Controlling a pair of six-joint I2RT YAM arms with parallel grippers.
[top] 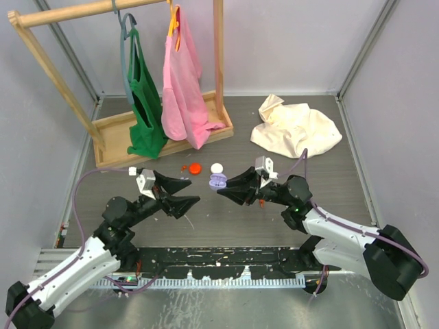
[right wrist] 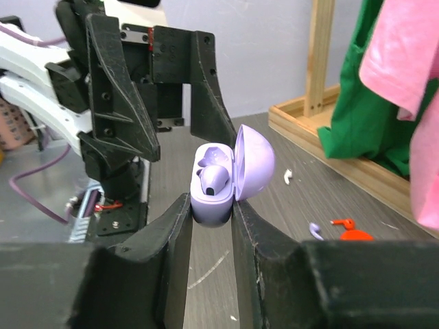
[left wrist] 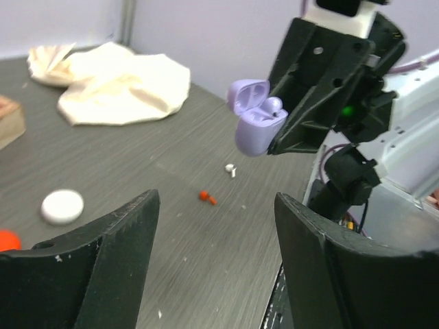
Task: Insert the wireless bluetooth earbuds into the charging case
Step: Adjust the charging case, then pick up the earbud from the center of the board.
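Note:
The robot sees one lilac earbud seated [right wrist: 214,179] in the open lilac case, so its left gripper should keep going toward the loose lilac earbud [right wrist: 315,231] and close on it.
My right gripper [right wrist: 211,208] is shut on an open lilac charging case [right wrist: 214,199] and holds it above the table, lid [right wrist: 255,162] up. One lilac earbud [right wrist: 213,179] sits in the case. It also shows in the left wrist view [left wrist: 273,106]. A second lilac earbud [right wrist: 315,230], two white earbuds [right wrist: 289,177] and two red earbuds [right wrist: 343,223] lie loose on the table. My left gripper [top: 188,192] is open and empty, facing the case [top: 218,181] from a short way to its left. In the left wrist view one white earbud [left wrist: 231,168] and one red earbud [left wrist: 207,197] lie beyond its fingers.
A white round case [top: 217,168] and a red round case [top: 195,166] lie just behind the grippers. A wooden rack [top: 110,127] with a green garment [top: 145,103] and a pink garment on hangers [top: 182,89] stands at the back left. A cream cloth [top: 296,129] lies at the back right.

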